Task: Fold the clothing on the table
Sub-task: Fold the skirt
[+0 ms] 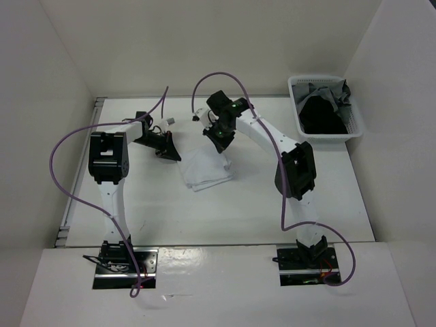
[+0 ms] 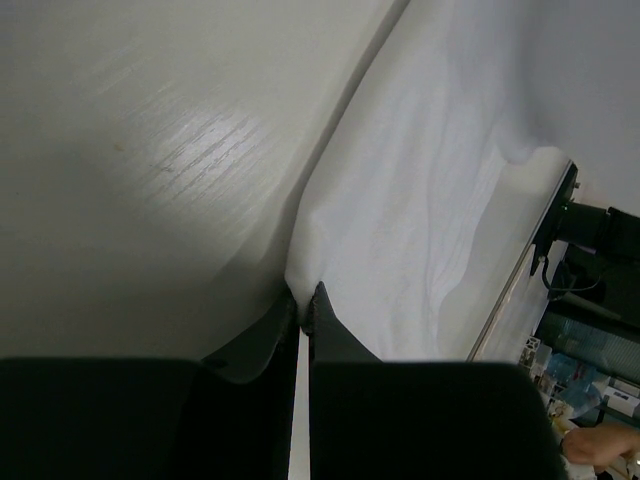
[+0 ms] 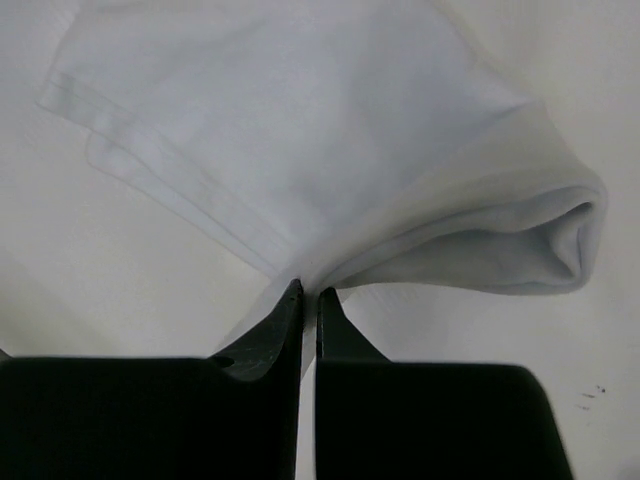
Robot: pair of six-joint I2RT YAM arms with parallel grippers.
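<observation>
My left gripper is holding down the far corner of the white clothing. My right gripper should go on moving the clothing's lifted edge (image 1: pixel 225 160) over to that corner (image 1: pixel 182 164) and let go there.
The white clothing (image 1: pixel 204 172) lies as a small folded bundle in the middle of the table (image 1: pixel 266 211). My left gripper (image 1: pixel 172 152) is at its far left corner, shut on a pinch of the fabric. In the left wrist view, the clothing (image 2: pixel 420 200) is pinched in the black fingertips of my left gripper (image 2: pixel 303 296). My right gripper (image 1: pixel 219 142) is at the far right corner, likewise shut on the cloth. The right wrist view shows the clothing (image 3: pixel 300 120) pinched by my right gripper (image 3: pixel 308 291), with a rolled fold lifted to the right.
A white plastic basket (image 1: pixel 298 109) stands at the back right of the table, holding a black garment (image 1: pixel 321 117) and a grey garment (image 1: pixel 325 91). A metal rail (image 1: pixel 75 197) runs along the table's left edge. White walls enclose the sides and back.
</observation>
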